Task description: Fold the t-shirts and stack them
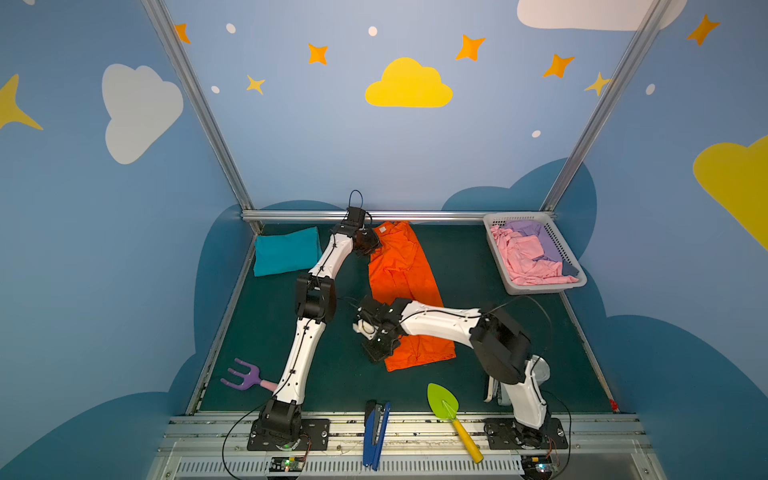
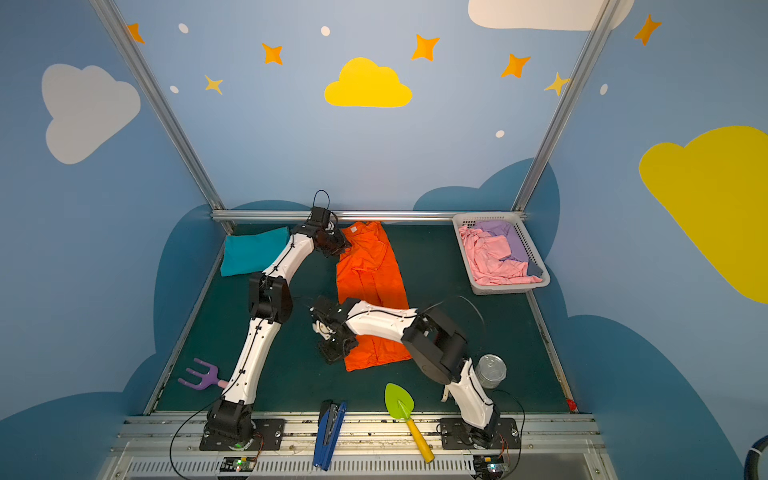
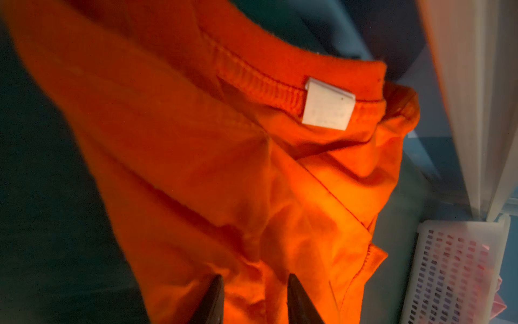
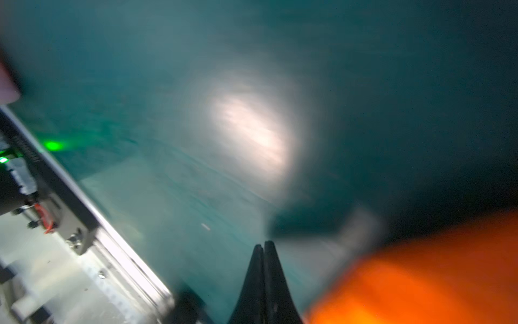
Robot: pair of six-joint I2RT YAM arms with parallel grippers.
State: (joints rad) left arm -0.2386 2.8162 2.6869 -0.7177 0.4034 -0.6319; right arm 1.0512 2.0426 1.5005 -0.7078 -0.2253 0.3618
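Observation:
The orange t-shirt lies at a slant with its collar [image 1: 392,227] by the bar, so next my right gripper goes back over the t-shirt's near end [image 1: 421,354] and pulls the t-shirt straight before folding it.
The bright orange t-shirt [image 1: 401,282] [image 2: 370,282] lies as a long narrow strip down the middle of the green mat, its white neck label [image 1: 383,228] [image 3: 328,105] at the far end. The teal t-shirt [image 1: 284,251] [image 2: 253,251] sits folded at the far left. My left gripper [image 1: 368,245] [image 3: 255,277] is at the orange shirt's far left edge near the collar, open, its jaws partly apart over wrinkled orange cloth [image 3: 196,168]. My right gripper [image 1: 376,353] [image 4: 263,244] is shut and empty over bare mat, just left of the shirt's near end [image 4: 420,280].
A white lattice basket [image 1: 540,289] [image 3: 448,266] with pink and purple cloth stands at the far right. A purple toy fork [image 1: 243,376], a blue stapler [image 1: 376,432], a green trowel [image 1: 442,401] and a metal can [image 2: 490,370] lie along the front. A metal rail [image 1: 415,215] borders the back.

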